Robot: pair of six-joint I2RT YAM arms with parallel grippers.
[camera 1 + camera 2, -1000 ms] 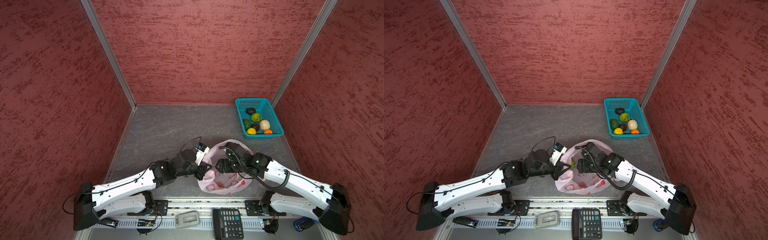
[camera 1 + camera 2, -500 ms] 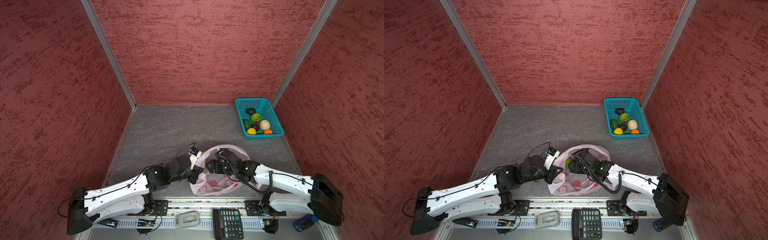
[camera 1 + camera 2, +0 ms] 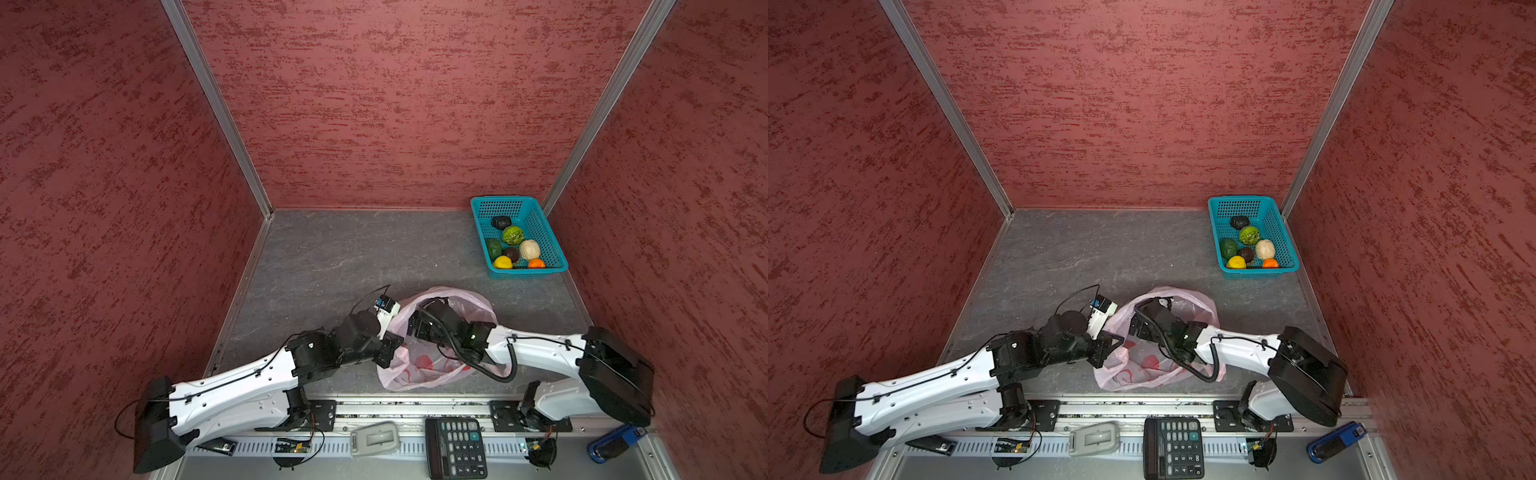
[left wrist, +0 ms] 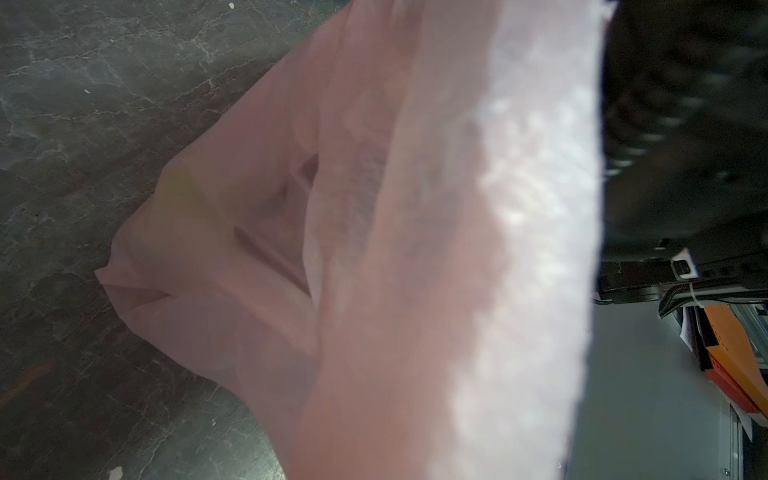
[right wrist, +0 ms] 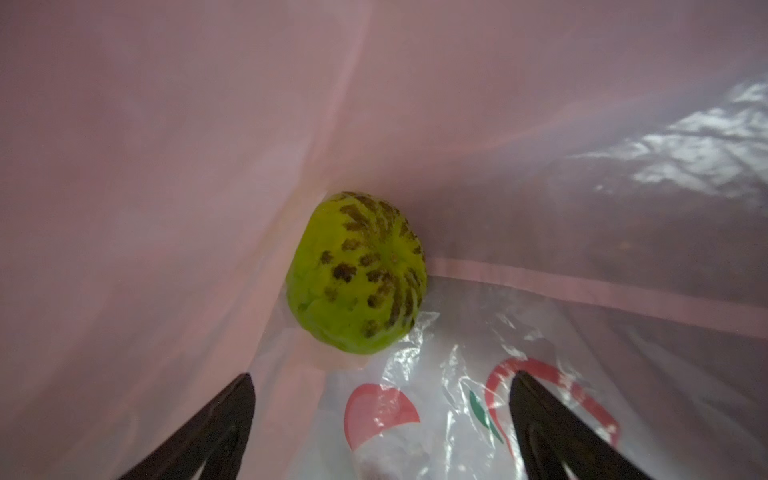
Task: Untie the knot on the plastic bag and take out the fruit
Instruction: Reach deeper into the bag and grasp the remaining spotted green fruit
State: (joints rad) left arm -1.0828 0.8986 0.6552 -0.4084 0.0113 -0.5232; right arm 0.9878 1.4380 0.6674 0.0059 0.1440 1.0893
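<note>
The green fruit is past the ends of my right gripper's fingers, against the bag's side (image 5: pixel 268 264). So next I reach in deeper and straddle the fruit (image 5: pixel 357 273) before I close and lift.
The pale-pink plastic bag (image 3: pixel 419 370) (image 3: pixel 1142 370) lies near the table's front edge with its mouth standing open. No knot shows. My left gripper (image 3: pixel 392 347) (image 3: pixel 1111 345) is shut on the bag's left rim, and pink film (image 4: pixel 374 249) covers its jaws in the left wrist view. My right gripper (image 3: pixel 415 328) (image 3: pixel 1138 326) reaches into the mouth. In the right wrist view it is open (image 5: pixel 381 376) above the printed bag floor (image 5: pixel 457 415). A bumpy green fruit (image 5: pixel 357 274) with dark speckles lies just ahead of the fingertips, untouched.
A teal basket (image 3: pixel 552 245) (image 3: pixel 1285 245) at the back right corner holds several fruits. A calculator (image 3: pixel 455 446), a grey device (image 3: pixel 374 438) and a blue object (image 3: pixel 615 444) lie on the front rail. Red walls enclose three sides.
The right arm has dropped lower, and its gripper has pushed further left into the bag and opened wider. The left gripper, still shut, has drawn the rim slightly left and nearer.
</note>
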